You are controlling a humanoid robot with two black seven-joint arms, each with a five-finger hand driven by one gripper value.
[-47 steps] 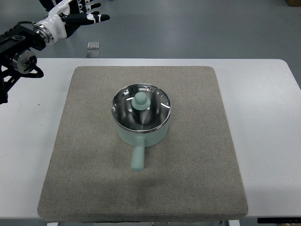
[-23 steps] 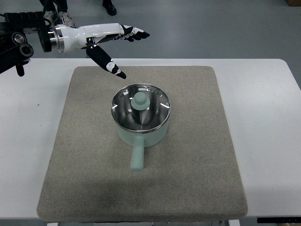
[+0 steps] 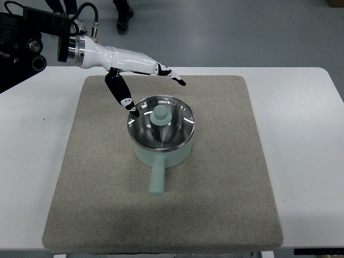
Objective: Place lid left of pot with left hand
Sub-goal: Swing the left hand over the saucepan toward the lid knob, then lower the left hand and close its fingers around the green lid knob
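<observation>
I should find an empty pot [image 3: 178,155] when I raise the lid by its knob, because only shiny steel [image 3: 146,132] can be seen through the clear lid.
A mint green pot [image 3: 161,153] with a straight handle pointing toward me sits in the middle of a grey mat [image 3: 226,177]. Its clear glass lid [image 3: 169,131] with a metal rim and a mint green knob [image 3: 159,114] rests on the pot. My left hand [image 3: 156,94] reaches in from the upper left, white with black fingertips. Its fingers are spread open and hold nothing. The thumb tip [image 3: 131,110] hangs at the lid's left rim and the other fingers [image 3: 172,77] point past the pot's far side. The right arm is out of view.
The mat lies on a white table [image 3: 306,134]. A person's shoes [image 3: 123,11] show on the floor beyond the table's far edge. The left arm's black body [image 3: 21,37] sits at the upper left.
My left hand has swung in from the upper left corner and moved down and right, ending just above the far left side of the pot. The pot and lid have not moved.
</observation>
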